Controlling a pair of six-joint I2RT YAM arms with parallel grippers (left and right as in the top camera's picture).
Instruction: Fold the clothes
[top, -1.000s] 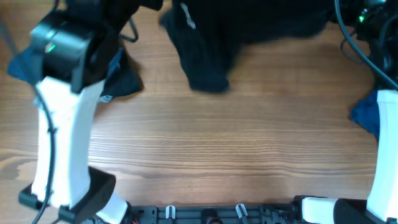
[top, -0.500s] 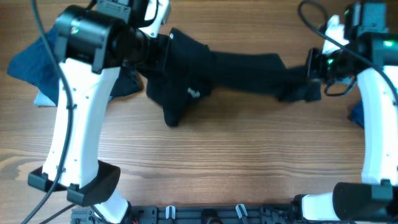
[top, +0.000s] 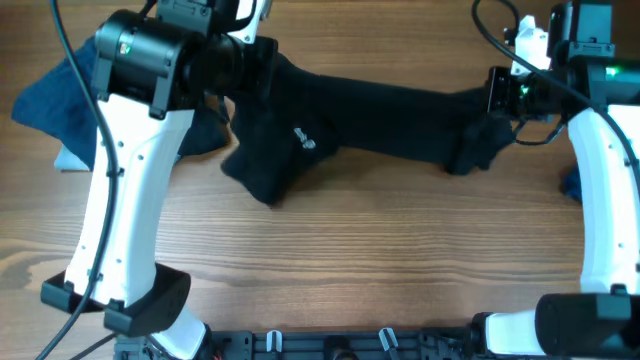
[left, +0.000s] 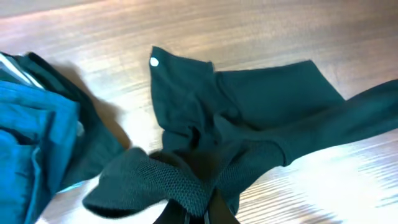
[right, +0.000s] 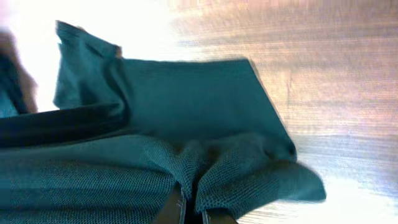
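Observation:
Next, I swing the garment out with both grippers and pull it back over the wood (top: 375, 215) to spread it, because the dark green garment's end (left: 198, 121) below my left gripper lies bunched.
A large dark green garment (top: 380, 115) with a small white tag (top: 304, 138) hangs stretched between my two grippers above the table. My left gripper (top: 262, 62) is shut on its left end, which droops down to the wood; the left wrist view shows mesh fabric (left: 186, 180) pinched in the jaws (left: 200, 214). My right gripper (top: 496, 92) is shut on the right end; the right wrist view shows fabric (right: 155, 112) bunched over its jaws (right: 189, 211). Blue and dark navy clothes (top: 55, 100) lie heaped at the far left, also in the left wrist view (left: 37, 143).
Another blue garment (top: 572, 183) peeks out at the right edge behind my right arm. Cables (top: 500, 20) trail at the back right. The wooden table (top: 350, 260) is bare in front of the dark green garment.
Both arms have lowered from higher up holding the dark green garment. It has come down as a taut band stretched between them.

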